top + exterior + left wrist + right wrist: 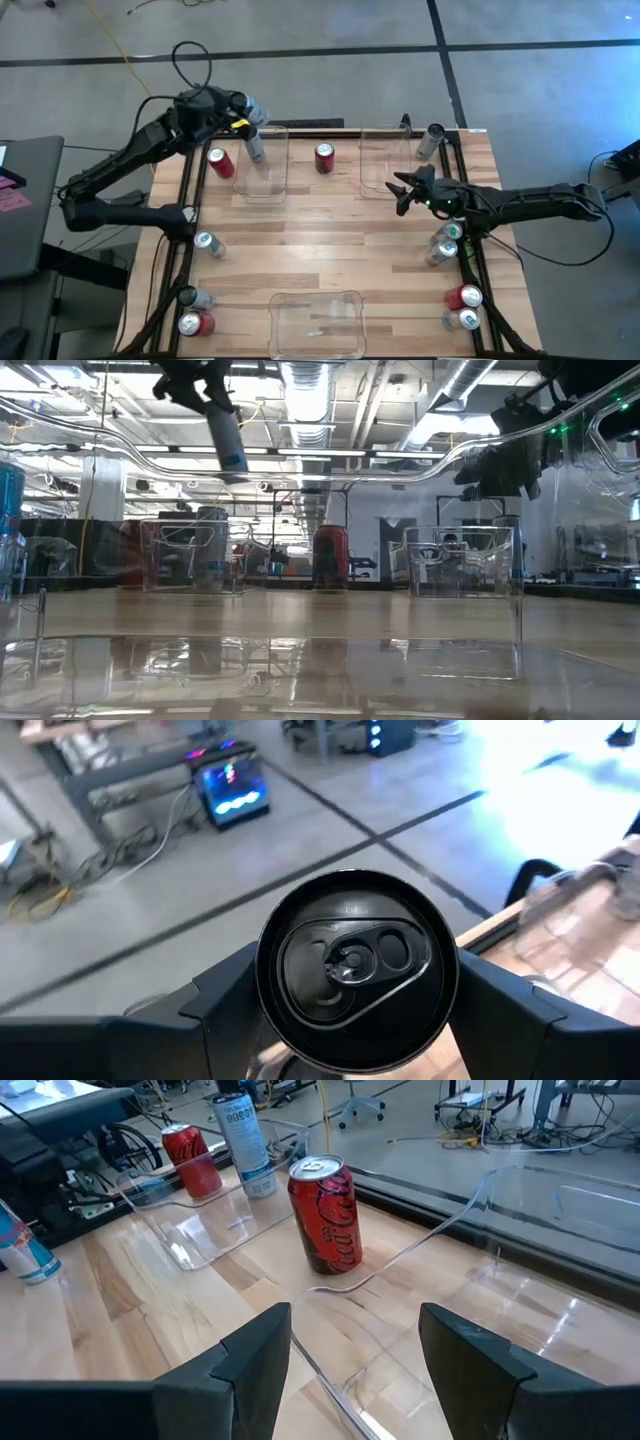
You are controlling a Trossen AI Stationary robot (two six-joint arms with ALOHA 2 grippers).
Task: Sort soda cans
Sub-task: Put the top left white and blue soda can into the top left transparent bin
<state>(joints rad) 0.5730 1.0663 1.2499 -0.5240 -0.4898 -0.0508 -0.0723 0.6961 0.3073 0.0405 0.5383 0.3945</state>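
The silver-and-blue can hangs base down (234, 468), so my left gripper should go on lowering it until its base lands on the bin's bottom, open beside the bin's standing can (274, 158).
My left gripper (248, 122) is shut on a silver-and-blue soda can (256, 146), held high over the far left clear bin (272, 192). In the low view that can (229, 442) hangs well above the table. One red can (323, 157) stands between the two far bins. A second red can (220, 162) stands just left of the left bin. My right gripper (400, 190) is open by the near right corner of the far right bin (385, 133). In the right wrist view its fingers stand either side of that bin's rim (390, 1265) with nothing held. My left gripper pinches the can's side wall near its top end (270, 995) between its two fingers (225, 1005), one on each side. The can's black top (350, 960) faces back toward the wrist. The can is lifted clear and hangs below the gripper, slightly tilted.
Loose cans lie along the left edge (208, 243) (195, 322) and the right edge (445, 240) (462, 297). One more can (432, 140) lies at the far right. A third clear bin (318, 300) sits at the near middle. Bare wood shows in the table's middle.
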